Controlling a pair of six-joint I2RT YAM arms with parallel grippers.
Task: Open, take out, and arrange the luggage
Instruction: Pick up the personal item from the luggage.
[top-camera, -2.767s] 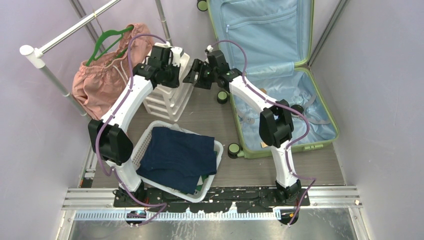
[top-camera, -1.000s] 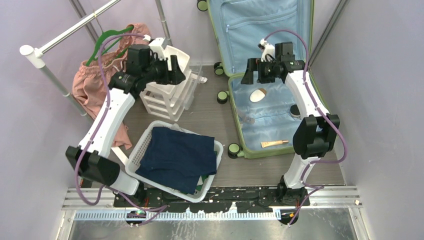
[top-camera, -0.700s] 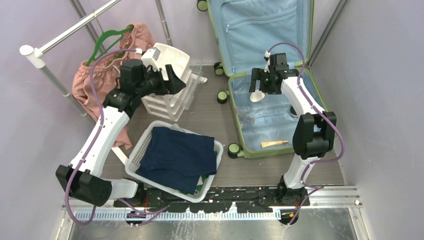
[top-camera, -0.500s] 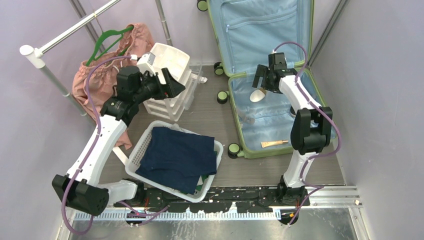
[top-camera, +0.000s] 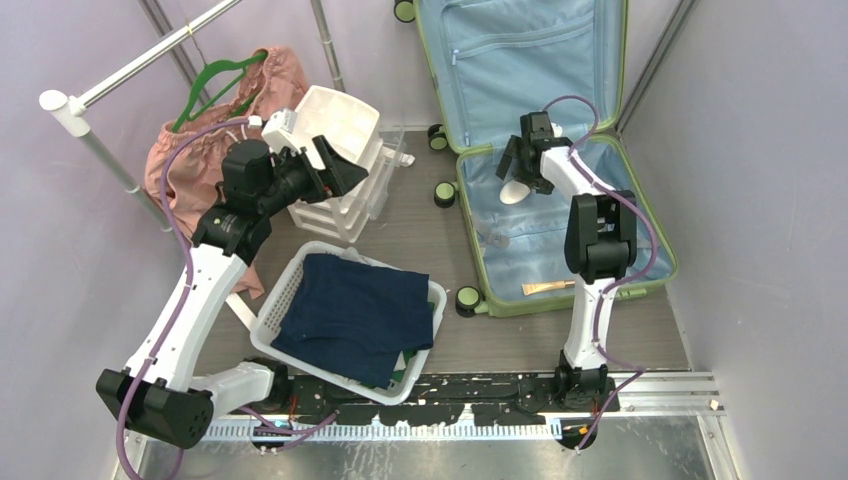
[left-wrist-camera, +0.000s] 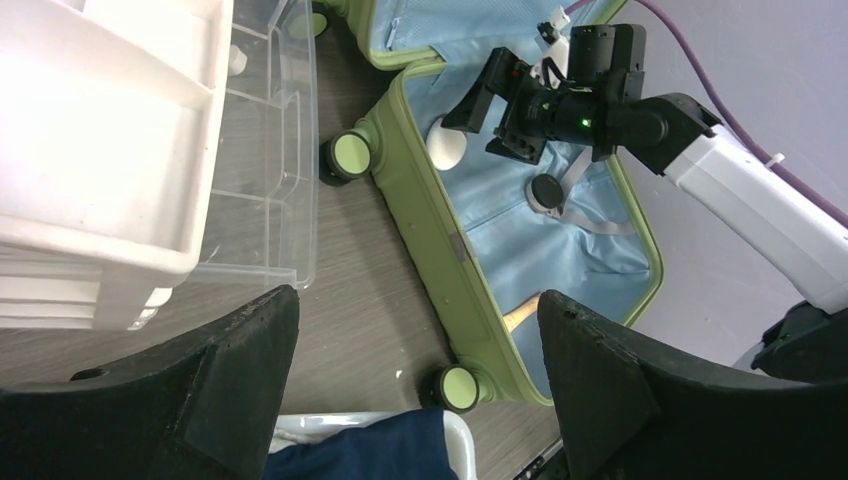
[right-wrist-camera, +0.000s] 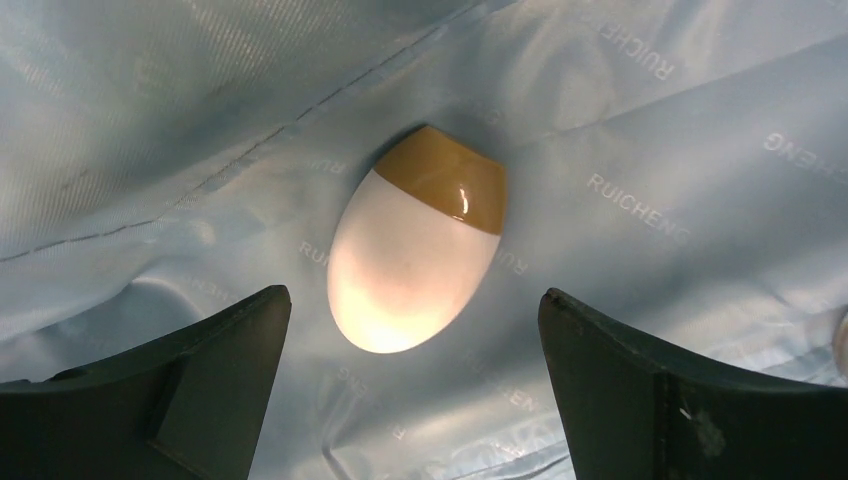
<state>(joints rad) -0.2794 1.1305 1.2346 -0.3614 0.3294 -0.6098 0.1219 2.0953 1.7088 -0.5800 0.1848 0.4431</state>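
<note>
The white bottle lies in the luggage (top-camera: 514, 192), a long way from the robot's left gripper, so the right gripper should pick up the bottle (right-wrist-camera: 415, 245) and hand it to the left gripper.
The luggage (top-camera: 640, 205), a light-green hard shell with blue lining, lies open on the floor at the right, its lid propped against the back wall. On the lining rests a white oval bottle with a tan cap (top-camera: 514, 190) (right-wrist-camera: 415, 245). My right gripper (top-camera: 518, 162) (right-wrist-camera: 412, 295) hangs open just above that bottle, its fingers either side and apart from it. My left gripper (top-camera: 335, 165) (left-wrist-camera: 418, 295) is open and holds nothing, hovering over the white drawer unit (top-camera: 340, 120). From the left wrist view the luggage's green rim (left-wrist-camera: 430, 230) and wheels show.
A tan tube (top-camera: 548, 287) and a dark round item (left-wrist-camera: 546, 190) also lie in the luggage. A clear drawer (left-wrist-camera: 265, 150) juts out of the unit. A white basket (top-camera: 292, 277) with navy cloth stands near. Pink clothes on a green hanger (top-camera: 195, 160) hang at the left.
My left gripper has drawn back from the drawer unit and opened wider. My right arm has folded in, bringing its open gripper over the white bottle.
</note>
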